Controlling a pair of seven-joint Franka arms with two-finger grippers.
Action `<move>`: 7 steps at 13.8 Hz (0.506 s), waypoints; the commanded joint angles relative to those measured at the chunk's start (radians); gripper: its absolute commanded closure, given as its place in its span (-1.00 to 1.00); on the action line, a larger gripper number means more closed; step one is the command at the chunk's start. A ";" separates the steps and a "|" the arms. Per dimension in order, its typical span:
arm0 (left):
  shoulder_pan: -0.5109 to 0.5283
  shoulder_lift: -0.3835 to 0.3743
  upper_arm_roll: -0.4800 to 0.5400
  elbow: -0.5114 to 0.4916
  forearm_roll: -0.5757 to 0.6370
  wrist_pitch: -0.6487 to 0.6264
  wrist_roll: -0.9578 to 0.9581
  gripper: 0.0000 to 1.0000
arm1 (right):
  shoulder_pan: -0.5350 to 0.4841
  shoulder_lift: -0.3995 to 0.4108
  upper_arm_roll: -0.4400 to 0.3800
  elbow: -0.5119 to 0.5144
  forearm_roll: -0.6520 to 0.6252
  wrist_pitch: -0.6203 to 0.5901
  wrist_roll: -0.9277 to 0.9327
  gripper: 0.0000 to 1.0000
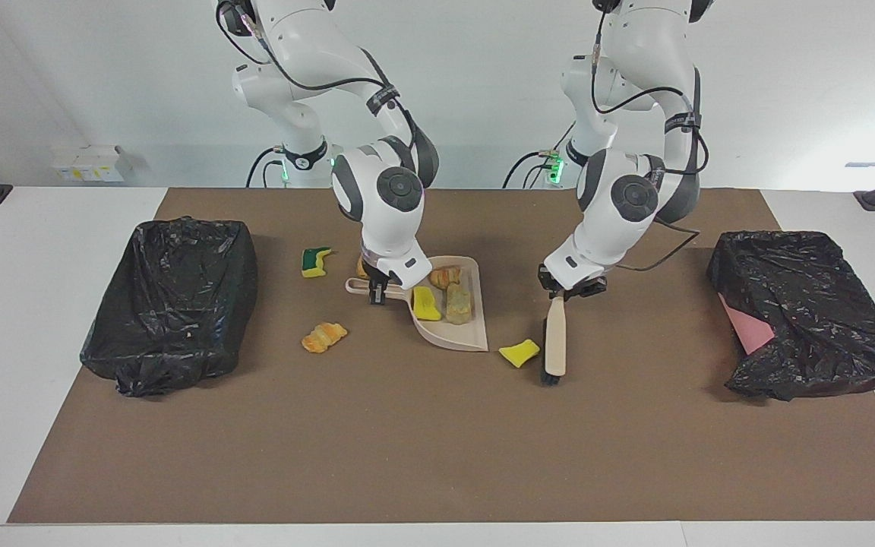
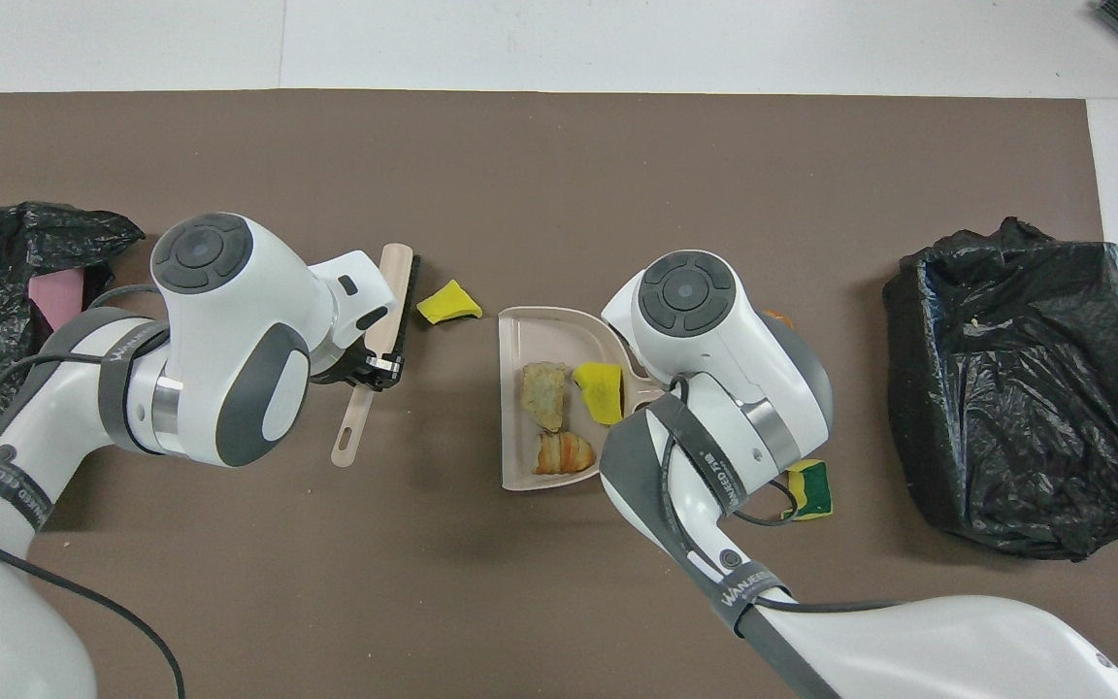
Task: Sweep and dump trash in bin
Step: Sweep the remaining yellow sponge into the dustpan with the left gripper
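The yellow scrap (image 2: pixel 449 303) is outside the dustpan's open edge with the brush behind it, so I should sweep the scrap into the dustpan (image 2: pixel 529 345) with my left gripper before dumping.
My right gripper (image 1: pixel 378 292) is shut on the handle of the beige dustpan (image 1: pixel 456 338), which lies flat mid-table. In the pan are three pieces of trash: a croissant (image 2: pixel 564 452), a yellow sponge piece (image 2: pixel 600 391) and a greenish lump (image 2: pixel 544 393). My left gripper (image 1: pixel 570 287) is shut on a beige brush (image 1: pixel 555 338). Its bristles rest on the mat beside a loose yellow scrap (image 1: pixel 519 352), toward the left arm's end. A croissant (image 1: pixel 323 336) and a green-backed sponge (image 1: pixel 315 261) lie loose toward the right arm's end. Another brown lump (image 1: pixel 361 267) is mostly hidden by the right gripper.
A bin lined with a black bag (image 1: pixel 172 304) stands at the right arm's end of the brown mat. A second black-bagged bin (image 1: pixel 802 311), showing a pink patch, stands at the left arm's end. The mat's edge farthest from the robots (image 2: pixel 559 94) is bare.
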 commanded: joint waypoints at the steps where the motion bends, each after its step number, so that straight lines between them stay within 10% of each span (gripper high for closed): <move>1: -0.063 -0.062 0.008 -0.070 0.005 -0.029 0.041 1.00 | -0.009 -0.020 0.005 -0.027 -0.025 0.009 -0.020 1.00; 7: -0.268 -0.165 0.009 -0.202 -0.100 -0.018 -0.058 1.00 | -0.010 -0.020 0.005 -0.027 -0.025 0.009 -0.020 1.00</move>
